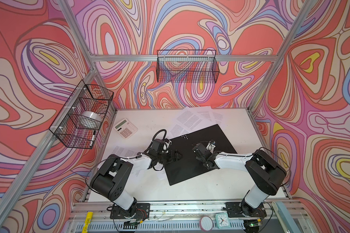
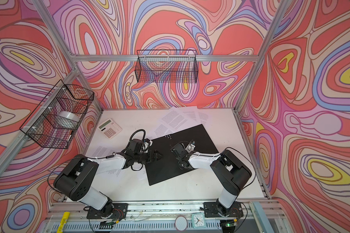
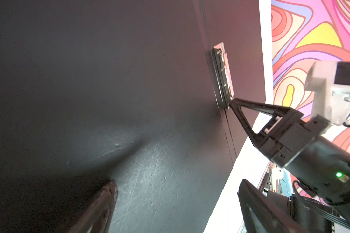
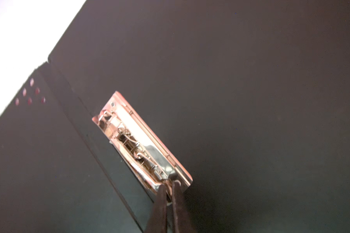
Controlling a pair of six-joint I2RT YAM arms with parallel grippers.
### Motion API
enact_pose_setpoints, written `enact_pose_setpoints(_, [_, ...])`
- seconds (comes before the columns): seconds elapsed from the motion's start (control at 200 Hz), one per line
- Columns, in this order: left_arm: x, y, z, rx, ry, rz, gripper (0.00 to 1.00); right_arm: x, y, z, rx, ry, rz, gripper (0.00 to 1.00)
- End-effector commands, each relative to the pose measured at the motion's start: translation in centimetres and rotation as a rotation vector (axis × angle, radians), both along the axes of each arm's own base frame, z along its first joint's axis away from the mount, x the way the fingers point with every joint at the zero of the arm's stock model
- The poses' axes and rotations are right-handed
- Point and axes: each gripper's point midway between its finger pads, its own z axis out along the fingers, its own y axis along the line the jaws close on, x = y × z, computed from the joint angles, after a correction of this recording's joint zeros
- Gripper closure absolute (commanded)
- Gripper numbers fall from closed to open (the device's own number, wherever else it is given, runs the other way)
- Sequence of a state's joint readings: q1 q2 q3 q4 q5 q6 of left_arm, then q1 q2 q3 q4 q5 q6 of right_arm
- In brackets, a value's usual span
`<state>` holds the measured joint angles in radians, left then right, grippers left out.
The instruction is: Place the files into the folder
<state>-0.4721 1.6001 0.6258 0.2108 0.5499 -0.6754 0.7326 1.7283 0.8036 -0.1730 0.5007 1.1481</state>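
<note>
The robot's right gripper has hold of the lever of the folder's clip and the folder (image 1: 187, 170) lies crooked, so next the right gripper turns the folder straight before it lifts the lever (image 4: 146, 174).
The folder (image 1: 190, 173) (image 2: 166, 173) lies open on the white table, black inside up, in both top views. Its metal spine clip (image 4: 141, 141) (image 3: 223, 74) runs along the fold. My right gripper (image 4: 168, 181) (image 1: 193, 145) is shut, its tips pinching the thin lever at one end of that clip. My left gripper (image 3: 177, 181) (image 1: 179, 155) hovers open over the folder's left half, with nothing between its fingers. The files are printed white sheets: some (image 1: 190, 119) (image 2: 174, 119) are fanned behind the folder and partly under its far edge, and others (image 1: 119, 151) lie under the left arm.
A white-and-pink calculator (image 1: 125, 128) sits at the back left of the table. Wire baskets hang on the left wall (image 1: 83, 115) and the back wall (image 1: 187, 66). On the front rail are a small clock (image 1: 222, 220) and a yellow marker (image 1: 87, 222).
</note>
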Motion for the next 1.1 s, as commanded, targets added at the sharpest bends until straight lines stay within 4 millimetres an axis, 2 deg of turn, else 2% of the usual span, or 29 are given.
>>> enact_pose_setpoints(0.0, [-8.9, 8.0, -10.2, 0.377, 0.415, 0.087, 0.06, -10.2, -6.3, -10.6, -0.180, 0.483, -0.042, 1.00])
enact_pose_setpoints(0.075, [-8.7, 7.9, -10.1, 0.370, 0.410, 0.087, 0.06, -10.3, -6.1, -11.4, -0.159, 0.507, -0.036, 1.00])
enact_pose_setpoints(0.135, [-8.7, 7.8, -10.1, 0.366, 0.406, 0.088, 0.06, -9.9, -5.8, -11.0, -0.150, 0.502, -0.025, 1.00])
enact_pose_setpoints(0.235, [-8.4, 7.7, -10.0, 0.356, 0.401, 0.092, 0.06, -8.0, -3.9, -8.0, -0.078, 0.399, 0.050, 1.00])
enact_pose_setpoints(0.245, [-9.4, 8.2, -10.4, 0.366, 0.423, 0.090, 0.06, -7.6, -3.4, -7.2, -0.066, 0.378, 0.071, 1.00])
enact_pose_setpoints(0.265, [-9.8, 8.3, -10.6, 0.367, 0.430, 0.089, 0.06, -7.2, -3.0, -6.5, -0.062, 0.365, 0.090, 1.00])
enact_pose_setpoints(0.34, [-9.8, 8.3, -10.6, 0.365, 0.431, 0.089, 0.06, -5.9, -1.1, -2.7, -0.021, 0.293, 0.169, 1.00])
enact_pose_setpoints(0.436, [-9.4, 8.3, -10.2, 0.356, 0.423, 0.105, 0.06, -5.3, 0.9, 0.9, 0.044, 0.233, 0.259, 1.00])
enact_pose_setpoints(0.506, [-8.7, 8.2, -9.6, 0.345, 0.408, 0.123, 0.06, -5.4, 1.8, 2.3, 0.086, 0.215, 0.302, 1.00])
enact_pose_setpoints(0.621, [-7.9, 8.5, -8.9, 0.339, 0.392, 0.160, 0.06, -5.4, 4.3, 3.3, 0.162, 0.219, 0.405, 1.00])
enact_pose_setpoints(0.641, [-6.5, 8.0, -8.1, 0.320, 0.361, 0.170, 0.06, -5.5, 4.7, 3.4, 0.179, 0.218, 0.423, 1.00])
enact_pose_setpoints(0.691, [-5.7, 8.0, -7.6, 0.302, 0.352, 0.188, 0.06, -5.4, 5.5, 3.8, 0.205, 0.208, 0.461, 1.00])
enact_pose_setpoints(0.761, [-4.9, 8.4, -7.1, 0.287, 0.342, 0.216, 0.06, -5.2, 5.7, 4.7, 0.193, 0.186, 0.500, 1.00])
enact_pose_setpoints(0.981, [-3.0, 8.9, -6.4, 0.246, 0.341, 0.259, 0.06, -5.1, 4.8, 6.7, 0.084, 0.113, 0.624, 0.66])
enact_pose_setpoints(1.092, [-2.7, 8.8, -6.2, 0.249, 0.342, 0.248, 0.06, -5.0, 5.0, 6.5, 0.086, 0.107, 0.657, 0.60])
